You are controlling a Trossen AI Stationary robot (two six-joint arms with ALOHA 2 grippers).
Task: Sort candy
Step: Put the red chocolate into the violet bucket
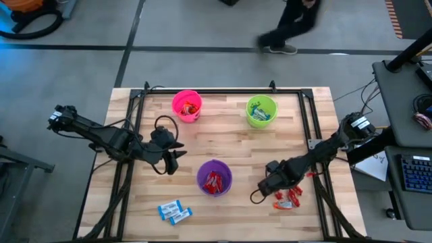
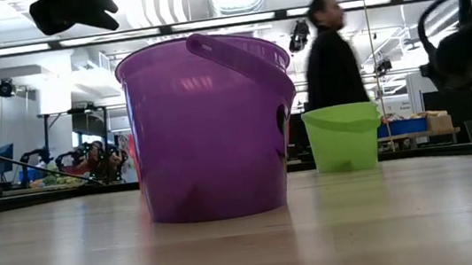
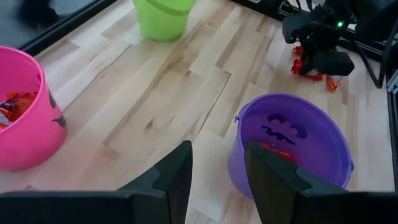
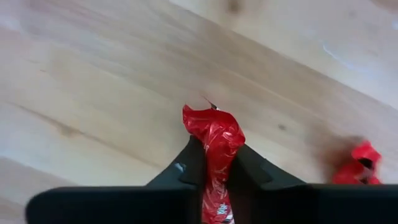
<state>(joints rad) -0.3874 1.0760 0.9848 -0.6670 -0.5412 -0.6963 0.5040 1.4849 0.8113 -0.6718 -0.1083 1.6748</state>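
I keep carrying the red candy in my right gripper [image 4: 217,135] until it hangs above the cup's opening, because it matches those in the purple cup [image 1: 214,179].
My right gripper [image 1: 272,182] hangs right of the purple cup [image 1: 214,178], shut on a red wrapped candy [image 4: 214,146]. More red candies [image 1: 287,198] lie on the table below it; one shows in the right wrist view [image 4: 360,163]. My left gripper [image 3: 217,174] is open and empty, left of the purple cup [image 3: 289,146], which holds red candies [image 1: 214,182]. The pink cup [image 1: 187,105] holds red and orange candies. The green cup [image 1: 262,111] holds blue-and-white ones. Blue-and-white candies [image 1: 174,212] lie near the front edge. My right gripper pinches the red candy between its two fingers [image 4: 186,165], which lie along its sides. One crumpled end of the wrapper [image 4: 211,124] sticks out past the fingertips. The candy is lifted clear of the table.
A black frame [image 1: 223,90] runs round the wooden table. A person walks past beyond the table's far edge [image 2: 329,46]. Bare wood lies between the cups [image 1: 223,138].
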